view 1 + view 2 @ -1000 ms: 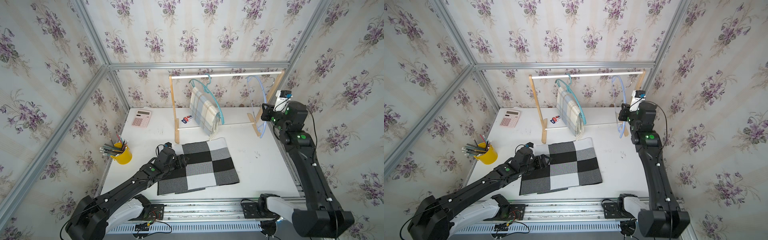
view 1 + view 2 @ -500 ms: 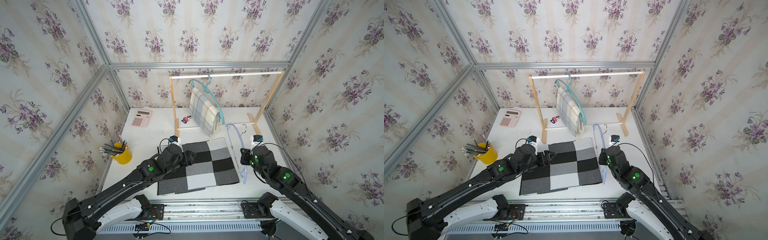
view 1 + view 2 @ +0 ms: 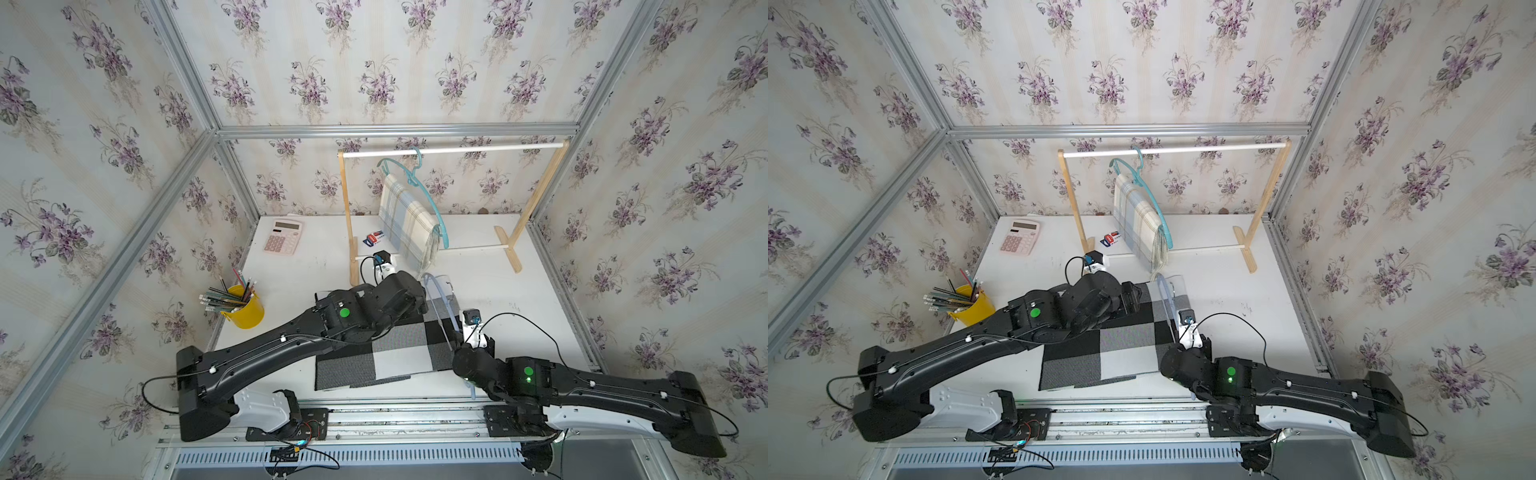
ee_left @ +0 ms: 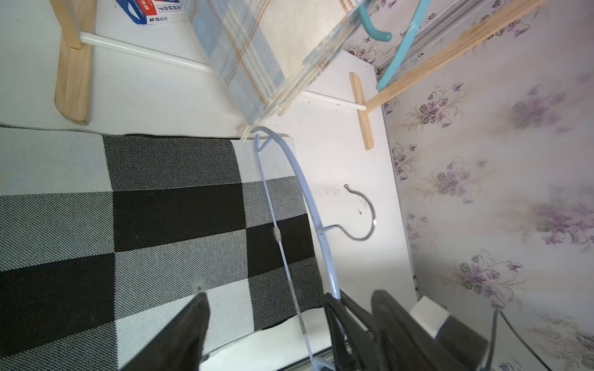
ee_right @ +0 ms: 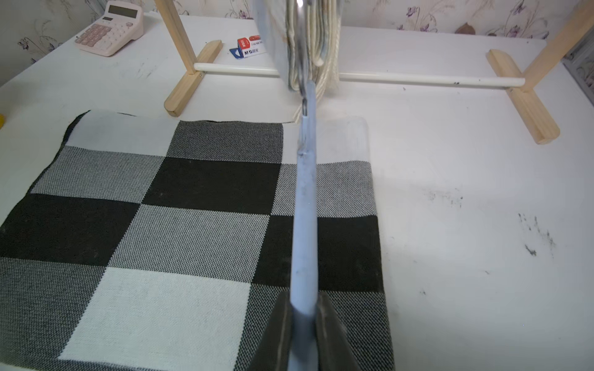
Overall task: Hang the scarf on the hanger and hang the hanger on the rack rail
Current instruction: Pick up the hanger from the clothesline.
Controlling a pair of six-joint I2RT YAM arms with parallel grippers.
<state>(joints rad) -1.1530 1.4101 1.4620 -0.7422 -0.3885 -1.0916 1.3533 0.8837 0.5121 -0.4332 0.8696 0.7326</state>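
The pale hanger's metal hook (image 4: 372, 216) stands free for the robot's open left gripper, so the right gripper should keep holding the hanger's arm (image 4: 330, 269) until the left gripper closes there.
The black, white and grey checked scarf (image 3: 395, 353) (image 3: 1117, 353) lies flat on the white table. A pale blue hanger (image 4: 308, 199) (image 5: 305, 208) (image 3: 1168, 297) stands on edge over the scarf's right-hand squares, its metal hook (image 4: 369, 221) pointing away from the scarf. My right gripper (image 5: 303, 298) (image 4: 337, 302) is shut on the hanger's arm near the scarf's front edge. My left gripper (image 4: 289, 294) (image 3: 1131, 297) hangs open above the scarf's far part with nothing between its fingers; the hanger's thin bar crosses its gap.
A wooden rack (image 3: 536, 199) stands at the back, carrying a teal hanger (image 3: 432, 199) with a plaid scarf (image 3: 409, 224) whose fringe ends just above the pale hanger's far tip. A pink calculator (image 3: 283, 236), a small red-blue box (image 3: 374, 237) and a yellow pencil cup (image 3: 245, 309) sit to the left.
My right arm has come down from the rack's right end with the pale blue hanger to the scarf's right edge. My left arm has moved right and farther over the scarf.
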